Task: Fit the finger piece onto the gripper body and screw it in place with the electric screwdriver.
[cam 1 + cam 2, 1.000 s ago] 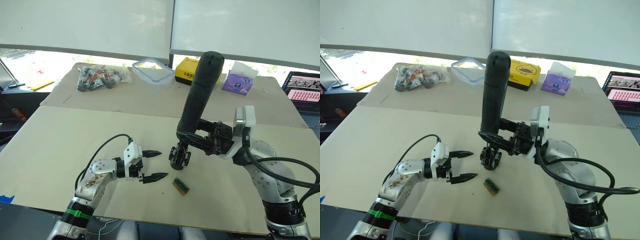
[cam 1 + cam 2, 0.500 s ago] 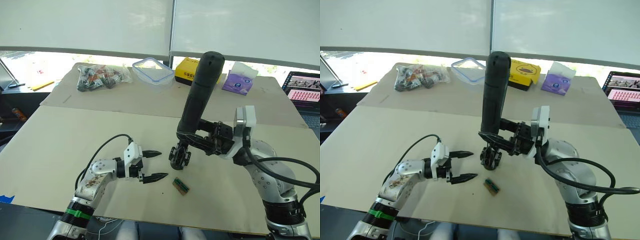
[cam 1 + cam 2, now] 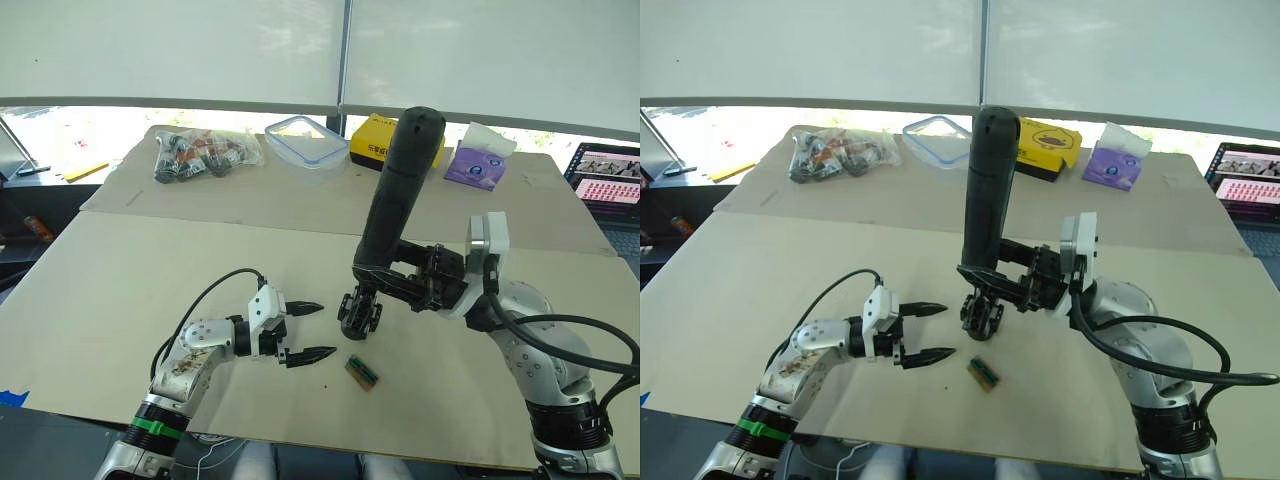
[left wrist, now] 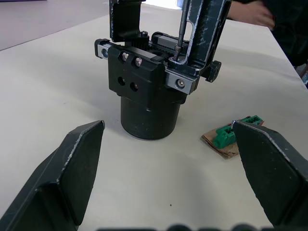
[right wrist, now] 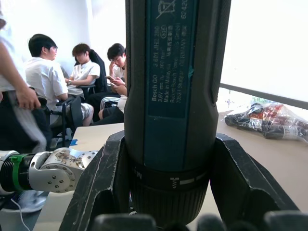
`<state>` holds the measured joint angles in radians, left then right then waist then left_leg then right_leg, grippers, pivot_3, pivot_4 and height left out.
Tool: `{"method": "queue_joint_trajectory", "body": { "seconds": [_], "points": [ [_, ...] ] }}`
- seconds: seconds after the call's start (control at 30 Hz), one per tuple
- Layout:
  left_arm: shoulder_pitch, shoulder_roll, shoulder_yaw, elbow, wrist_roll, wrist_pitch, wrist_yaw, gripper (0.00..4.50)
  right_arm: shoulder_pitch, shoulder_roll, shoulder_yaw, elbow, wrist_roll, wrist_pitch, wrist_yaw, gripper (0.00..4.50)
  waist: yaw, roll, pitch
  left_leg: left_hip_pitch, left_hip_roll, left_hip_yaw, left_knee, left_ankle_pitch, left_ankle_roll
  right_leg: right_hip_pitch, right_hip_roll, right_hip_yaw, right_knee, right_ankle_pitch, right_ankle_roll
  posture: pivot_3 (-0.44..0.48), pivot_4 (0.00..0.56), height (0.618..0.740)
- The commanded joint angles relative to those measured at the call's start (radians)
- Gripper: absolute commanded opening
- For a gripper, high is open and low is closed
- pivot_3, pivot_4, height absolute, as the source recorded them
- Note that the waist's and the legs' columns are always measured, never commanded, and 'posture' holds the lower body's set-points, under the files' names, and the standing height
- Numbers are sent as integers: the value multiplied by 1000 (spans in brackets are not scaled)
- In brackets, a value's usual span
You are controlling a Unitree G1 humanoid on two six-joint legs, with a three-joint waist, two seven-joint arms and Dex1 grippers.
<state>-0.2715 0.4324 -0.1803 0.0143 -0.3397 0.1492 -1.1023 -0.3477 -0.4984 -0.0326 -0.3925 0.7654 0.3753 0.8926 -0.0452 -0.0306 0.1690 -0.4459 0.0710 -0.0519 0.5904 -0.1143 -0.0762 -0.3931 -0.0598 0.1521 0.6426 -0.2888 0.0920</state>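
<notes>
My gripper will leave the finger piece on the gripper body when it lifts the screwdriver, because the bit meets a screw at the finger piece's foot [image 4: 178, 50].
The gripper body [image 3: 360, 312] stands on its round base on the beige table [image 3: 150, 270]. Black blades rise from its top [image 4: 149, 77]; the finger piece [image 4: 208, 29] stands upright right beside the screwdriver's bit. My right gripper [image 3: 378, 276] is shut on the electric screwdriver [image 3: 396, 185] and holds it upright, slightly tilted. Its thin metal bit [image 4: 181, 26] comes down onto a screw on the body's top. The fingers [image 5: 103, 183] clamp the tool's lower barrel [image 5: 173, 96]. My left gripper [image 3: 325, 329] is open, just left of the body and pointing at it, with nothing between its fingers.
A small green-brown block [image 3: 362, 371] lies on the table in front of the gripper body. At the back are a bag of parts [image 3: 200, 152], a clear container [image 3: 306, 141], a yellow box [image 3: 372, 143], a purple tissue pack [image 3: 478, 162] and a laptop [image 3: 608, 180]. People [image 5: 72, 82] sit beyond the table.
</notes>
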Motion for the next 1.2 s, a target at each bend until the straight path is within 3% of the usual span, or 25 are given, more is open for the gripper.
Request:
{"method": "queue_joint_trajectory", "body": {
  "seconds": [0.03,1.2],
  "points": [
    [-6,-11,-8,-20,7,-19,8,4500,-15,3,-16,-21,-4,-17,1,1903,0,0,0,0,0,0,0,0,0,0,0,0,0,0,0,0,150,740],
    [-219,-166,-104,267,152,-63,17,4500,-20,24,-8,-29,-27,-8,-16,1903,0,0,0,0,0,-1,0,0,0,0,0,-1,0,4,7,0,150,740]
  ]
}}
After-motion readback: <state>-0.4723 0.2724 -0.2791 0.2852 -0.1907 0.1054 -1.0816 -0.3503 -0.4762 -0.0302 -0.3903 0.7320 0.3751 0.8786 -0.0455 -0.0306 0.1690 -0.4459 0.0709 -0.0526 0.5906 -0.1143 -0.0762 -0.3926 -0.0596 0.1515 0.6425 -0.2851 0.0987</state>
